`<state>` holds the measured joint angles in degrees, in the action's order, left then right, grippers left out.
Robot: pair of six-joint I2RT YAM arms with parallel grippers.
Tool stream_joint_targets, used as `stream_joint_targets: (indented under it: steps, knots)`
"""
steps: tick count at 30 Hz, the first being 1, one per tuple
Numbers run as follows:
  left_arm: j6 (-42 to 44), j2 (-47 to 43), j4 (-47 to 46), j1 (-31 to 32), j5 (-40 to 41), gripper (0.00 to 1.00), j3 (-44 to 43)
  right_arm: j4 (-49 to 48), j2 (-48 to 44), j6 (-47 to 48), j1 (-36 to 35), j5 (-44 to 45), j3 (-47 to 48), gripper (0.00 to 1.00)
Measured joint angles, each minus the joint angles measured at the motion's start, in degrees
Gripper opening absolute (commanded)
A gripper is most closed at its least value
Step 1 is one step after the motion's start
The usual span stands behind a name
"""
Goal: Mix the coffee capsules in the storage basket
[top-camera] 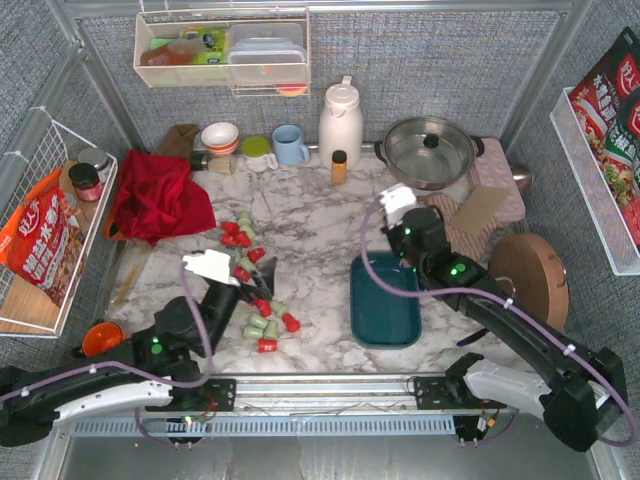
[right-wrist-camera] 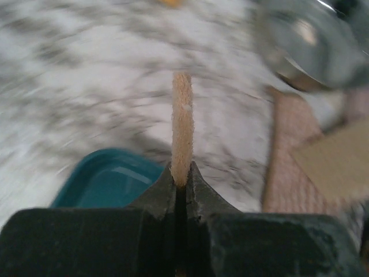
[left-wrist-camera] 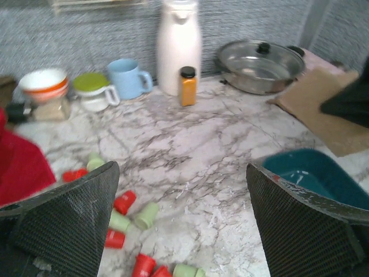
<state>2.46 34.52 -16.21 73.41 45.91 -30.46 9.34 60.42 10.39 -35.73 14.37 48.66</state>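
The robot's right gripper is full with the tan sheet [left-wrist-camera: 320,104] beside the storage basket, so it should put the sheet down by the tan board before it takes the basket's rim [top-camera: 419,300].
Red and pale green coffee capsules [top-camera: 262,322] lie scattered on the marble table, left of centre; several show in the left wrist view [left-wrist-camera: 131,218]. The dark teal storage basket [top-camera: 385,305] stands right of centre with nothing showing inside it [left-wrist-camera: 314,173] [right-wrist-camera: 104,179]. My left gripper [top-camera: 262,280] hovers over the capsules, open, with nothing between its fingers [left-wrist-camera: 181,222]. At the basket's far right corner, my right gripper [top-camera: 412,225] is shut on a broad, flat tan sheet [right-wrist-camera: 182,124], seen edge-on in the right wrist view.
Along the back stand a white jug [top-camera: 340,122], an amber bottle [top-camera: 339,166], a blue mug [top-camera: 290,144], bowls and a lidded steel pan [top-camera: 430,150]. A red cloth [top-camera: 158,195] lies at left. A tan board [top-camera: 482,208], pink mat and round wooden lid [top-camera: 530,280] sit at right.
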Motion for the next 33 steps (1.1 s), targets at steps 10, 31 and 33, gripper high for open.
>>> stream_joint_targets:
  steps: [10, 31, 33]
  knots:
    - [-21.6, -17.6, 21.6, 0.0, 11.9, 0.99, -1.4, -14.8, 7.9, -10.6, 18.2, 15.6, -6.6, 0.00]
    - [-27.4, 1.3, 21.6, 0.0, 17.0, 0.99, -3.3, -9.5, 9.2, -30.8, 36.3, 5.5, 7.2, 0.99]
    - [-26.6, 5.0, 19.0, -0.1, 16.6, 0.99, -3.3, -7.7, 6.3, -31.3, 36.1, 0.9, 7.5, 0.99]
